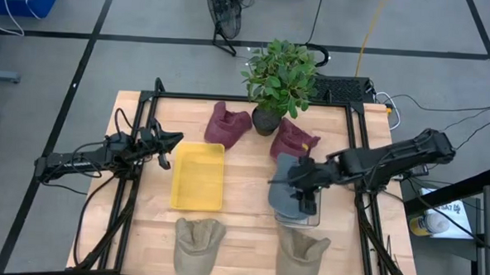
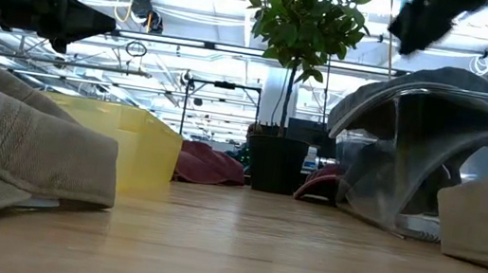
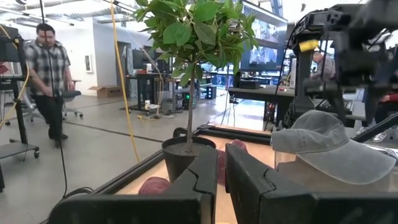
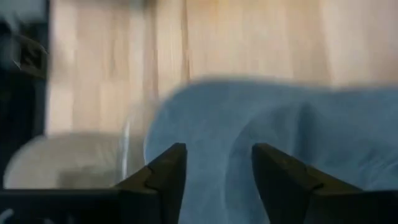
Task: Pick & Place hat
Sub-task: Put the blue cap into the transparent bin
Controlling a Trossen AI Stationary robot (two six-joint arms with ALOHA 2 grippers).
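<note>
The grey-blue cap is hanging over the clear container's rim. My right gripper should grab it where the cap's top meets its bill and tuck it inside.
A grey-blue cap lies draped over a clear plastic container on the table's right half. My right gripper hovers just above the cap's crown, fingers open and pointing down; the low view shows it clear of the cap. Two maroon hats lie by the plant pot. Two beige hats rest at the near edge. My left gripper waits slightly open, raised by the far left corner of the yellow tray.
A potted plant stands at the middle of the far edge, between the maroon hats. The yellow tray is shallow and holds nothing. Bare wood lies between tray and cap. A person walks in the room beyond the table.
</note>
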